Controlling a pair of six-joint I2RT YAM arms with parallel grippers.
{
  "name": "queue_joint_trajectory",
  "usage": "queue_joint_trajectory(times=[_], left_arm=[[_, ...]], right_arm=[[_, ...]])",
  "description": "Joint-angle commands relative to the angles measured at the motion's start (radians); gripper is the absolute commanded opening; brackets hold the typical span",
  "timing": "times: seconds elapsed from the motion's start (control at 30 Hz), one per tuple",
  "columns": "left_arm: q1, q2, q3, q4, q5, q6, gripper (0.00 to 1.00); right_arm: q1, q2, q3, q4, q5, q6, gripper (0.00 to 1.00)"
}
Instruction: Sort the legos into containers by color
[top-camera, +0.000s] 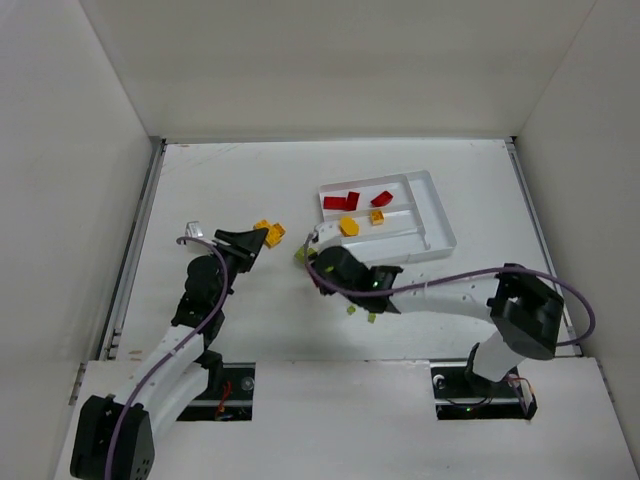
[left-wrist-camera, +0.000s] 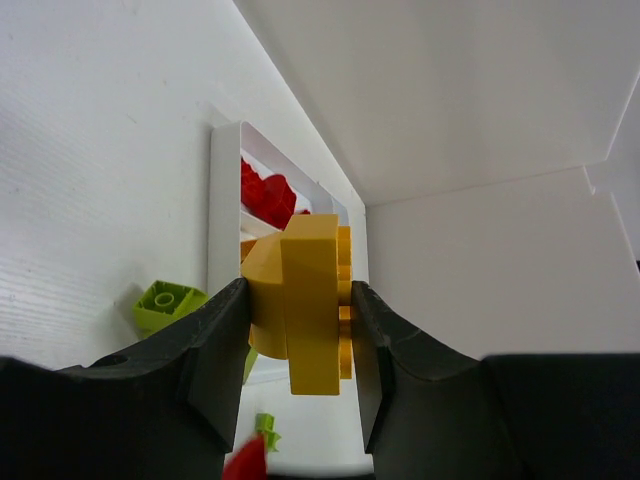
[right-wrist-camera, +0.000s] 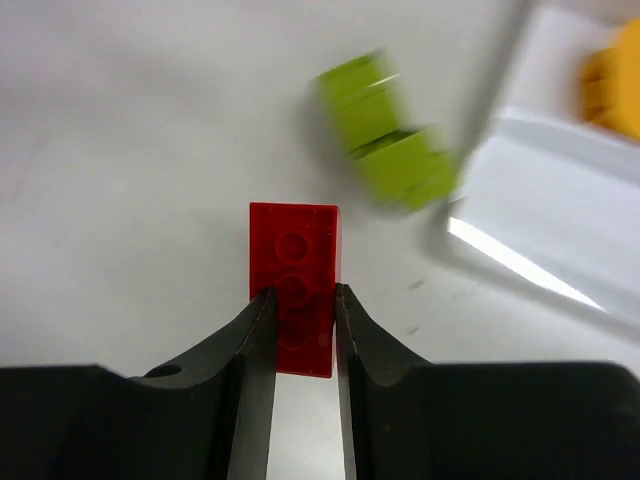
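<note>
My right gripper is holding its red brick, and there is an open gap between the red bricks in the tray. It should go on with its brick before it lets go of it over that gap.
My left gripper is shut on a yellow-orange brick, held off the table left of the tray; the brick also shows in the top view. My right gripper is shut on a red brick just above the table, and sits near the tray's near-left corner in the top view. A lime green brick lies just ahead of it. The white tray holds red bricks in one slot and yellow-orange bricks in the slot beside it.
Two tiny lime green pieces lie under the right forearm. The lime brick sits between the two grippers. White walls enclose the table on the left, back and right. The tray's rim is right of my right gripper.
</note>
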Motion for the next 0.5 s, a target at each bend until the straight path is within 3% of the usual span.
queue_joint_trajectory(times=[0.0, 0.33, 0.47], left_arm=[[-0.030, -0.016, -0.015, 0.083, 0.049, 0.005, 0.27], [-0.213, 0.003, -0.075, 0.150, 0.041, 0.018, 0.27], [-0.283, 0.027, -0.095, 0.193, 0.012, 0.019, 0.27]], right_arm=[[-0.147, 0.012, 0.009, 0.125, 0.037, 0.016, 0.24], [-0.538, 0.214, 0.223, 0.197, 0.062, 0.025, 0.25], [-0.615, 0.271, 0.321, 0.187, 0.025, 0.022, 0.25]])
